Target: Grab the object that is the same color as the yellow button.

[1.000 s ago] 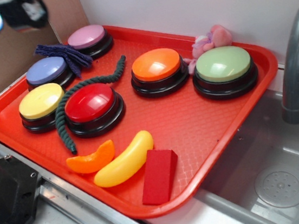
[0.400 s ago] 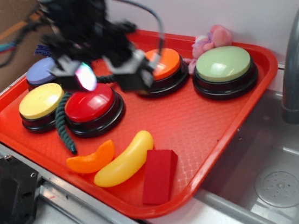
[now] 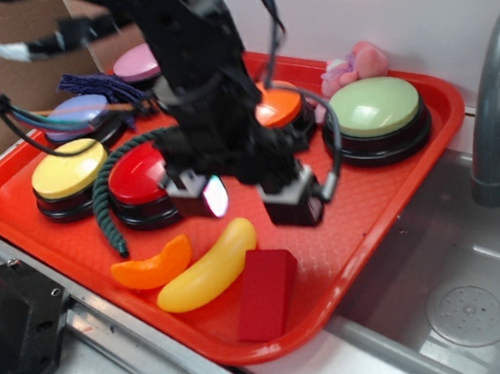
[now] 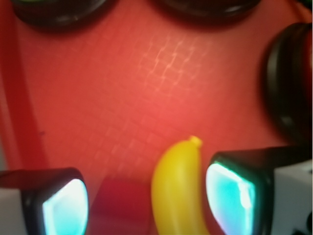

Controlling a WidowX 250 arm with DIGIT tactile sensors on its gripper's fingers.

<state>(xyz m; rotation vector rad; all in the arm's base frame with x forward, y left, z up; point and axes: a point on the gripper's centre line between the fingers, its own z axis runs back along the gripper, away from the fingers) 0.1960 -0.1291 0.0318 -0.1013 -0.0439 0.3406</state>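
Note:
The yellow toy banana's far end (image 3: pixel 242 233) sticks out past the red block, so I expect only the banana (image 3: pixel 207 268) to come up when I lift it.
The yellow toy banana (image 3: pixel 207 267) lies near the front edge of the red tray (image 3: pixel 387 188), between an orange slice toy (image 3: pixel 153 265) and a red block (image 3: pixel 266 293). My gripper (image 3: pixel 250 201) hangs open just above the banana's far end. In the wrist view the banana (image 4: pixel 177 191) sits between my glowing fingertips (image 4: pixel 64 208), close to the right one, and the red block (image 4: pixel 120 205) lies between it and the left one. The yellow button (image 3: pixel 69 177) stands at the tray's left side, apart from the gripper.
Red (image 3: pixel 136 187), orange (image 3: pixel 279 110), green (image 3: pixel 375 117), purple (image 3: pixel 82 116) and pink (image 3: pixel 137 66) buttons stand on the tray. A green rope (image 3: pixel 104 200) curls past the red button. A sink (image 3: pixel 456 308) and faucet (image 3: pixel 495 102) are at the right. A pink plush (image 3: pixel 354 65) lies behind.
The arm has swung in from the upper left and come down toward the front of the tray, ending over the banana. Nothing on the tray has moved.

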